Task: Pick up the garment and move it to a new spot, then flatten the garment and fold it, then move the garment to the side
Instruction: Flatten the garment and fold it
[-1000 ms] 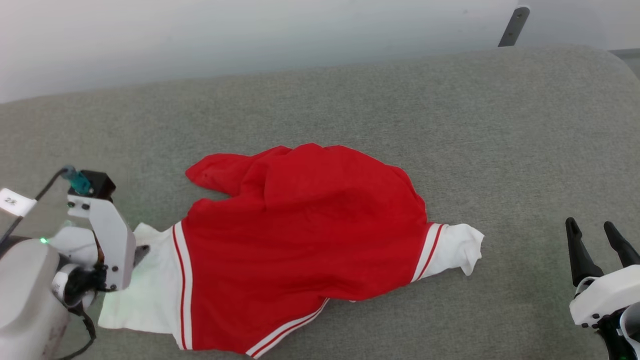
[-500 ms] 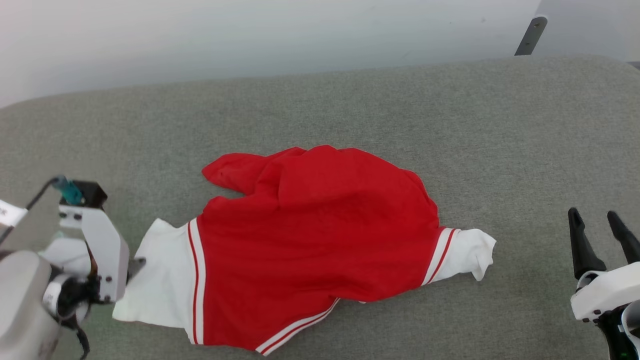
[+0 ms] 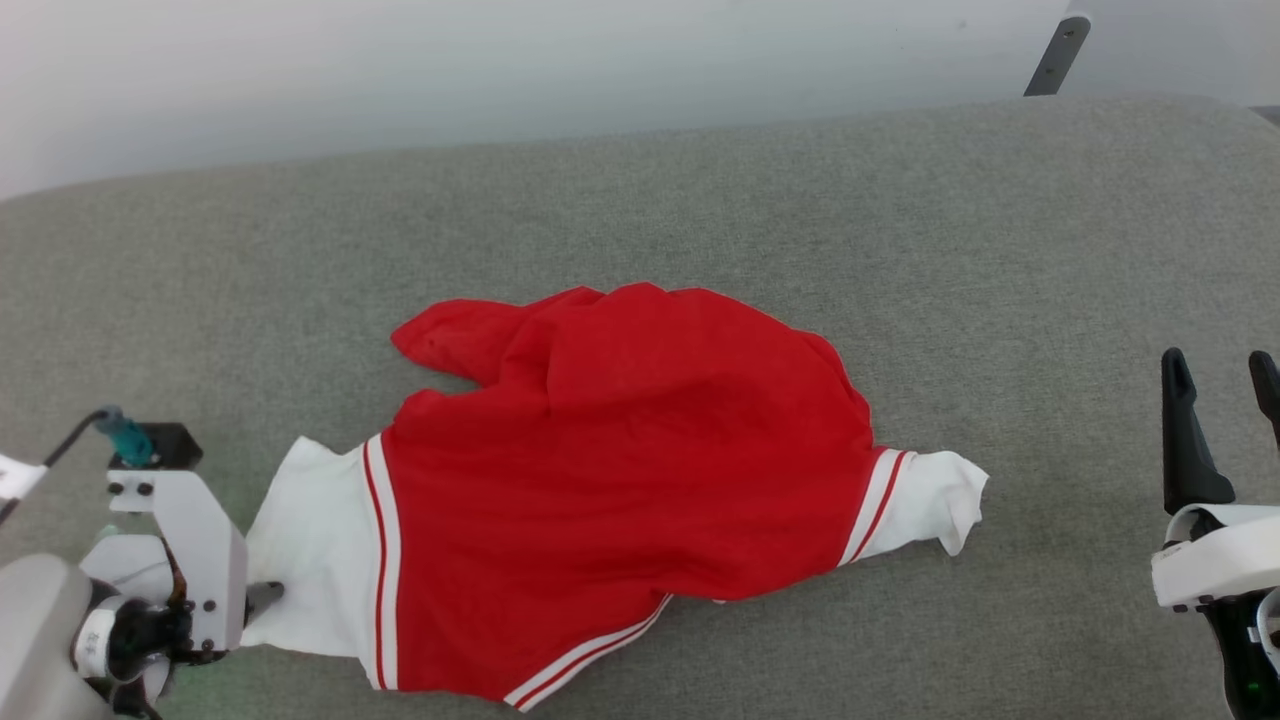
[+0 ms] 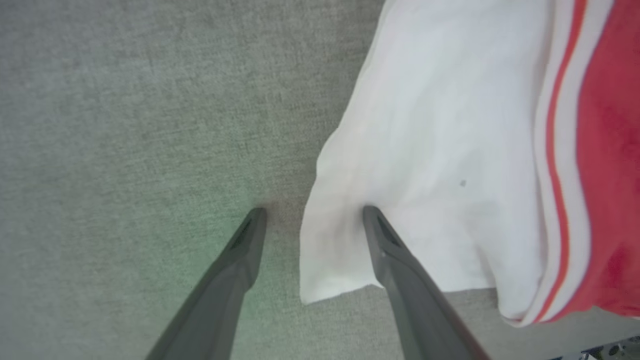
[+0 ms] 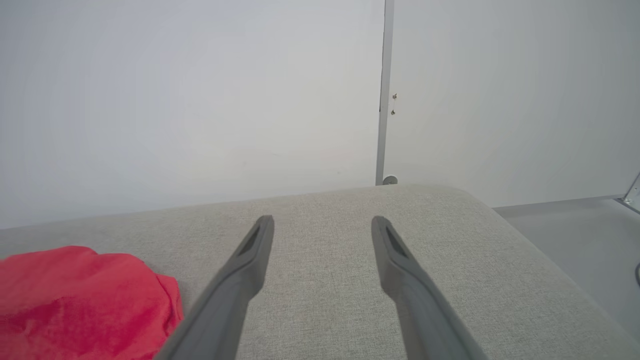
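Observation:
I should expect the garment (image 3: 624, 480) to have black lettering hidden on its bottom side, because only plain red cloth (image 3: 684, 420) shows between the striped trims.
The garment (image 3: 620, 490), a red T-shirt with white sleeve ends and striped trim, lies spread and rumpled in the middle of the grey cushion (image 3: 700, 200). Its left white sleeve (image 3: 310, 540) reaches toward my left gripper (image 3: 262, 597), which sits low at that sleeve's outer edge. In the left wrist view the left gripper (image 4: 314, 212) is open, and the corner of the white sleeve (image 4: 425, 150) lies loose between the fingers, one finger (image 4: 395, 260) resting over the cloth. My right gripper (image 3: 1220, 358) hangs open at the far right, apart from the other white sleeve (image 3: 935, 500). From the right gripper (image 5: 322, 220), the red cloth (image 5: 85, 300) shows at lower left.
A pale wall (image 3: 500, 70) runs behind the cushion, with a dark metal bracket (image 3: 1045, 55) at the top right. The cushion rounds off at its right end (image 5: 480, 210), with grey floor (image 5: 575, 235) beyond. Bare cushion lies all around the shirt.
My left gripper has stayed open and moved toward the near edge. The head camera shifted slightly. The right gripper stays open.

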